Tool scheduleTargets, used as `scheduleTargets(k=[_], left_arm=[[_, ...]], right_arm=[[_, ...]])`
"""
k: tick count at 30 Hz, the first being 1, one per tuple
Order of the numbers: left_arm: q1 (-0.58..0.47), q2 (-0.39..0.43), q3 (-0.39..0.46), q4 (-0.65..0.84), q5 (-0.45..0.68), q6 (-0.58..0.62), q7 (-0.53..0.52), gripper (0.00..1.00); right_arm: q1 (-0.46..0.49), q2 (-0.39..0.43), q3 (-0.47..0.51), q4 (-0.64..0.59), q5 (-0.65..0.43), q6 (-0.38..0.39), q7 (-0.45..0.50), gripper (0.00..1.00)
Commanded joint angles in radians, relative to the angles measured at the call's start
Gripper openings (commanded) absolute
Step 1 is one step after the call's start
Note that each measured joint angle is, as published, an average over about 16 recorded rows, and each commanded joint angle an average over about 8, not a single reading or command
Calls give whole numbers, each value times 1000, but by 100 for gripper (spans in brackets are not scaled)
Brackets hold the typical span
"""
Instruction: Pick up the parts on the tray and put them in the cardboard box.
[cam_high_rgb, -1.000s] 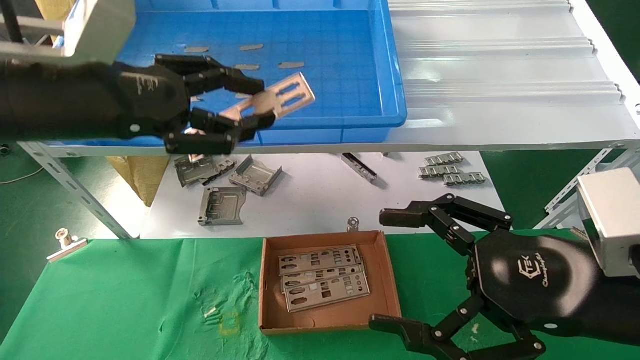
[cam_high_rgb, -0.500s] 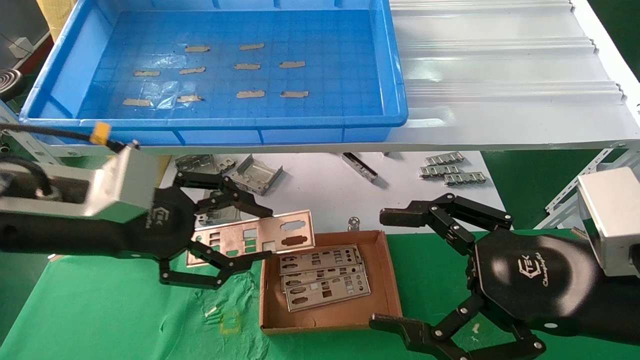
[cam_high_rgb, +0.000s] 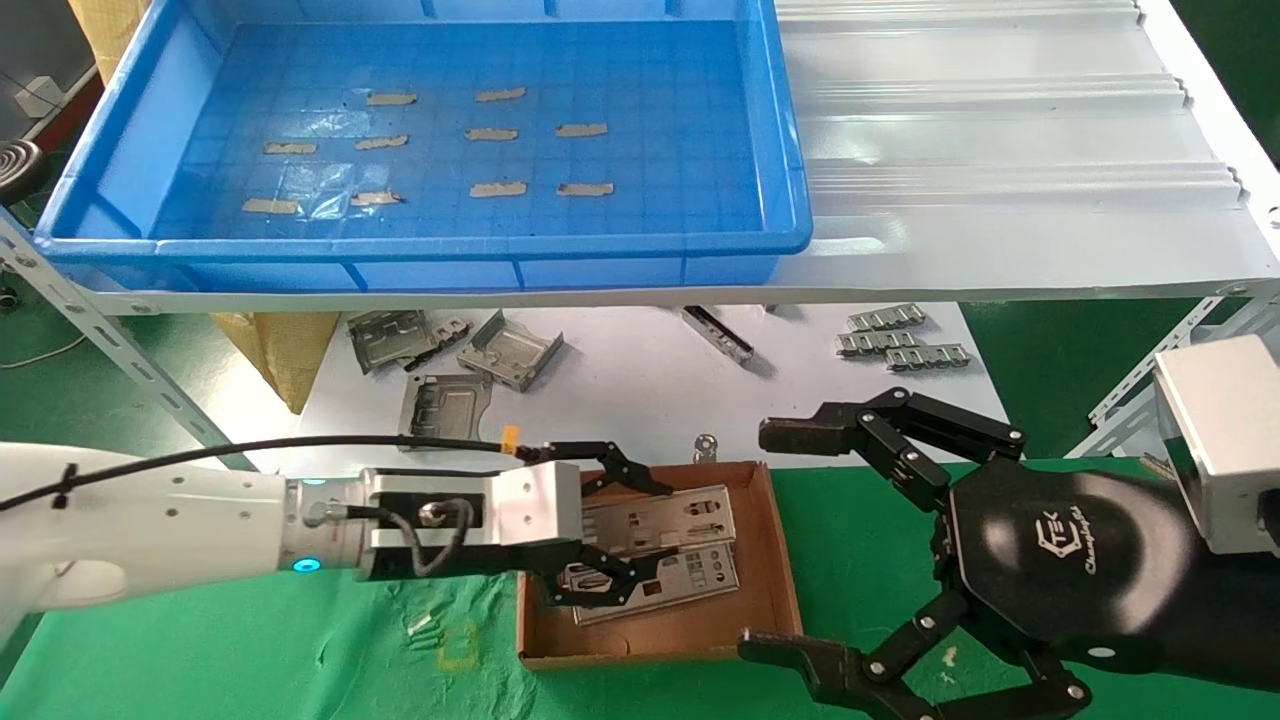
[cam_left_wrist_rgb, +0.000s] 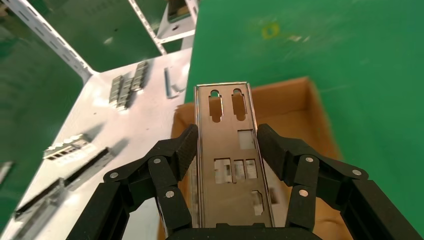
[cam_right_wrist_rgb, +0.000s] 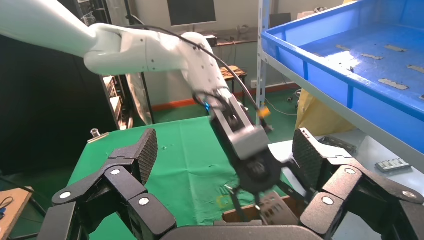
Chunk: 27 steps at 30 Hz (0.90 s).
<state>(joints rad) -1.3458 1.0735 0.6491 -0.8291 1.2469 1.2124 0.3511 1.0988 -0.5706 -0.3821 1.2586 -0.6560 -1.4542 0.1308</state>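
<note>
The silver part (cam_high_rgb: 667, 518) is lined up along the cardboard box, within the box's sides, so the robot's left gripper goes on lowering the part until it touches the stack (cam_high_rgb: 698, 574), then lets go.
My left gripper (cam_high_rgb: 628, 535) is shut on a silver part (cam_high_rgb: 668, 512), its fingers pressing the plate's two long edges. In the left wrist view the part (cam_left_wrist_rgb: 230, 192) sticks out from that gripper (cam_left_wrist_rgb: 227, 141) over the cardboard box (cam_left_wrist_rgb: 300, 102). It hangs low over the cardboard box (cam_high_rgb: 785, 585), above a stack of parts (cam_high_rgb: 665, 580) lying inside. The blue tray (cam_high_rgb: 430, 245) on the shelf holds only bits of tan tape. My right gripper (cam_high_rgb: 782, 540) stands open beside the box's right wall, holding nothing.
Bent grey brackets (cam_high_rgb: 450, 365) and ridged clips (cam_high_rgb: 900, 340) lie on the white sheet behind the box. A corrugated white sheet (cam_high_rgb: 1000, 150) sits right of the tray. A slanted shelf leg (cam_high_rgb: 130, 370) stands at the left. Green cloth (cam_high_rgb: 250, 640) covers the table.
My left gripper carried the part from above the tray's front edge down and right to over the cardboard box, with the wrist turned. The right arm has not moved.
</note>
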Motion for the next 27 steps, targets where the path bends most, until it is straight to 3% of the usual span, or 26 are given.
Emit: scheduleTargets(k=[1, 2, 8, 10, 20, 27], left_arm=[[10, 35, 8, 32, 20, -29, 49, 4], [7, 47, 12, 53, 28, -35, 66, 13], [-23, 107, 30, 177, 65, -51, 154, 88], [-32, 122, 31, 210, 69, -54, 185, 100], [-81, 185, 22, 378, 65, -64, 293, 100], [-120, 178, 14, 464, 32, 56, 290, 100]], right_arm=[[0, 0, 0, 0, 0, 0, 0, 100], [0, 0, 0, 0, 0, 0, 0, 100], [0, 0, 0, 0, 0, 0, 0, 100], [0, 0, 0, 0, 0, 0, 0, 100], [0, 0, 0, 0, 0, 0, 0, 100], [0, 0, 0, 0, 0, 0, 0, 100]])
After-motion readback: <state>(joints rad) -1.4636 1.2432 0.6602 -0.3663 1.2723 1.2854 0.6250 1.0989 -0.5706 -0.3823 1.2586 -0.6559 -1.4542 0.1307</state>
